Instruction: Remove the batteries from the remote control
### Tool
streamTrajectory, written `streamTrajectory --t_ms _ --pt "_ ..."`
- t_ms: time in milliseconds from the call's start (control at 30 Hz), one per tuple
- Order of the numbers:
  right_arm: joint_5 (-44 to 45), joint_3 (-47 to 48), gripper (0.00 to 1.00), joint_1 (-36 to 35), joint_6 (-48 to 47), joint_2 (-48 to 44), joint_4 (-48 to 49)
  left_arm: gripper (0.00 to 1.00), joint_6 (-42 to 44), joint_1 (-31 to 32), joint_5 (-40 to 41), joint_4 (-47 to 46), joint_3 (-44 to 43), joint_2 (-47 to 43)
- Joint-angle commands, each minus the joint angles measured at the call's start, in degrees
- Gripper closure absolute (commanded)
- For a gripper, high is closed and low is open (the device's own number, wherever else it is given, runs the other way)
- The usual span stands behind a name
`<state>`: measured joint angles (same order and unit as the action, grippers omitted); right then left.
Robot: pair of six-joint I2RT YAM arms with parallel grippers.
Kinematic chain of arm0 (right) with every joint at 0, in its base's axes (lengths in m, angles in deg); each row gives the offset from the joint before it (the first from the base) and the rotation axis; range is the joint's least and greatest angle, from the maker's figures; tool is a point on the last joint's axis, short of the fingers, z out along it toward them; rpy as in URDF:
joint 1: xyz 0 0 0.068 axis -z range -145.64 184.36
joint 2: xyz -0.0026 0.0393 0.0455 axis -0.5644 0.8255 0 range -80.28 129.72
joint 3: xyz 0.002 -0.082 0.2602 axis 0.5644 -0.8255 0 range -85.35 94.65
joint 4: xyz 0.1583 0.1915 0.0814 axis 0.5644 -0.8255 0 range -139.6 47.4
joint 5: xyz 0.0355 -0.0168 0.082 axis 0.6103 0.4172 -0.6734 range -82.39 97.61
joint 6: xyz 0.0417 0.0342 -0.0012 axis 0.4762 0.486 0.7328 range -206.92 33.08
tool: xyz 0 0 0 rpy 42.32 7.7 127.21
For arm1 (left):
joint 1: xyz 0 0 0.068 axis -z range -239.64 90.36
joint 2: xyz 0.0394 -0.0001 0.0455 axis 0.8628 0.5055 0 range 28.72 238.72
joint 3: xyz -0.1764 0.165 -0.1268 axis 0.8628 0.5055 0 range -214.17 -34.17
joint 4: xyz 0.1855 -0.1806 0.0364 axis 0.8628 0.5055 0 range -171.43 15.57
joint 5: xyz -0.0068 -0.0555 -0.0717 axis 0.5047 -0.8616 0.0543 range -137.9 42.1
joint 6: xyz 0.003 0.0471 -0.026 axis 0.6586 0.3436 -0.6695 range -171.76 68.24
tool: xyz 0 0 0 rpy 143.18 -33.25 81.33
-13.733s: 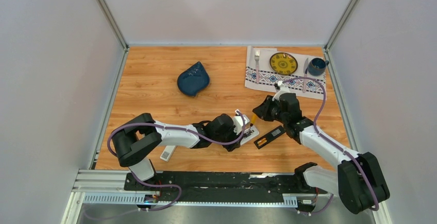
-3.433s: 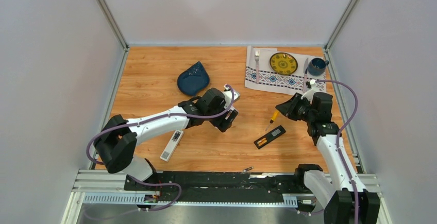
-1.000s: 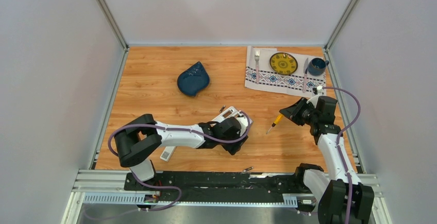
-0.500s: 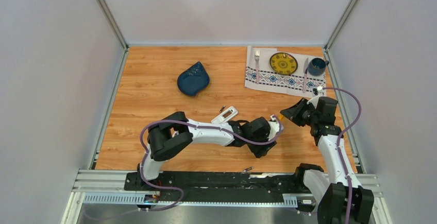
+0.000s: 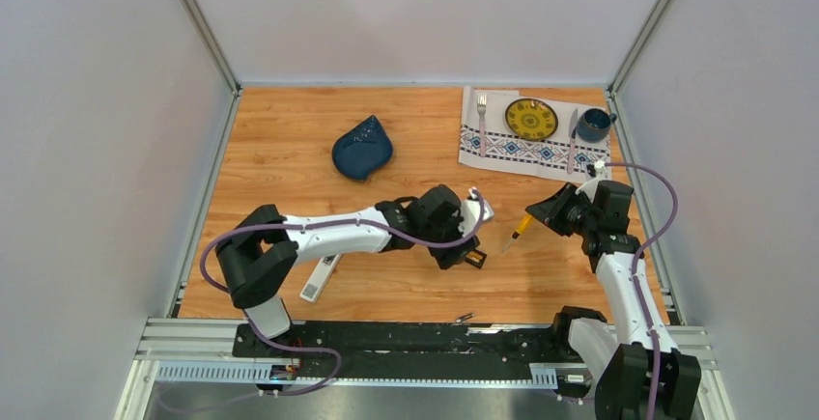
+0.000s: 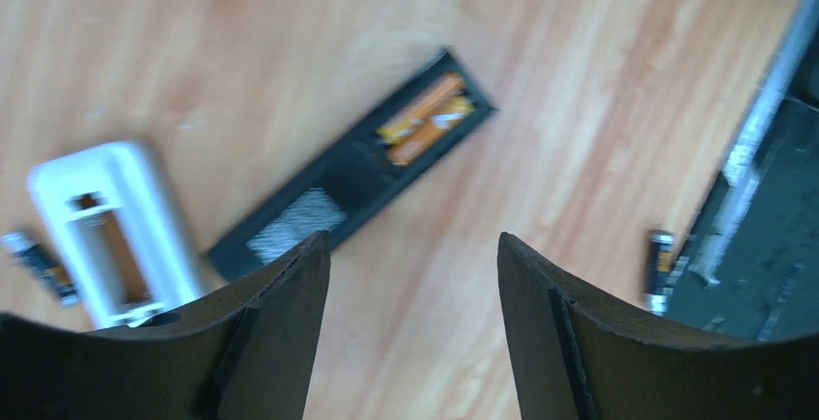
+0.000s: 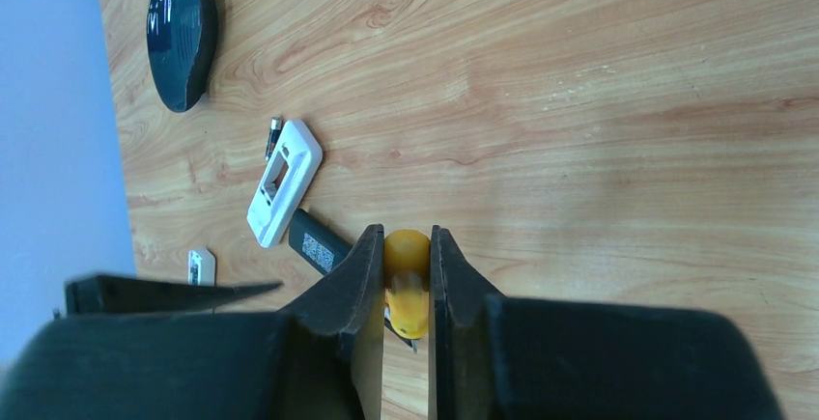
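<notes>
The QR-code end of the black remote is closest to my open left gripper, and the remote's batteries are at the remote's far end (image 6: 426, 119). I should carry on moving toward the QR-code end (image 6: 290, 225) until my fingers close there.
The black remote (image 6: 348, 183) lies open side up with two orange-gold batteries (image 6: 425, 121) in its compartment. In the top view only its end (image 5: 474, 259) shows from under my left gripper (image 5: 464, 238). That gripper (image 6: 410, 246) is open and empty, hovering just short of the black remote. A white remote (image 6: 106, 217) with an empty compartment lies beside it, with a dark battery (image 6: 34, 264) next to it. Both show in the right wrist view (image 7: 283, 181) (image 7: 274, 136). Another battery (image 6: 659, 261) lies by the front rail (image 5: 465, 319). My right gripper (image 7: 406, 237) is shut on the orange-handled screwdriver (image 5: 517, 230).
A blue leaf-shaped dish (image 5: 362, 148) sits at the back. A placemat (image 5: 502, 145) holds a yellow plate (image 5: 531, 119), fork, knife and blue cup (image 5: 593, 126). A white flat piece (image 5: 319, 278) lies front left. The metal rail (image 5: 386, 338) runs along the near edge.
My left gripper swung right from the white remote to beyond the black one, then came back a little left over it. The right arm has moved right with the screwdriver.
</notes>
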<state>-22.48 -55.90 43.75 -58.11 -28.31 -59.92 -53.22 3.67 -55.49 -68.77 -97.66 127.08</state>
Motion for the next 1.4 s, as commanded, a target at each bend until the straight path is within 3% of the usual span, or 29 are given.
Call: streamTrajectory --t_ms 0,200,367,633,867,1067,1267,1367 --pt "0.12 2.10 1.00 -0.16 -0.96 -0.99 0.54 0.28 6.90 -6.16 -5.84 2.80 -0.06 -1.43" --pt "0.47 2.27 1.00 -0.16 -1.13 -0.64 0.45 0.28 10.24 -11.53 -14.10 6.23 -5.15 5.69" --pt "0.55 2.45 1.00 -0.16 -1.31 -0.55 -0.08 0.29 12.35 -12.59 -16.31 9.39 -8.49 10.26" --pt "0.38 2.45 1.00 -0.16 -1.49 0.15 0.53 0.32 10.25 -12.51 -15.52 8.00 -2.71 8.17" --pt "-0.94 1.75 1.00 -0.16 -0.34 1.21 2.29 0.31 5.67 -9.00 -4.56 -1.15 9.95 1.66" --pt "-1.38 1.75 1.00 -0.16 -0.17 1.56 2.56 0.32 4.27 -5.48 5.03 -0.36 9.61 4.72" --pt "-1.29 1.84 1.00 -0.16 -0.25 1.12 2.12 0.32 1.72 -4.77 6.45 -1.77 8.38 6.84" --pt "-1.47 1.92 1.00 -0.16 -0.17 1.21 2.21 0.41 1.89 -4.77 6.98 -1.59 7.85 8.07"
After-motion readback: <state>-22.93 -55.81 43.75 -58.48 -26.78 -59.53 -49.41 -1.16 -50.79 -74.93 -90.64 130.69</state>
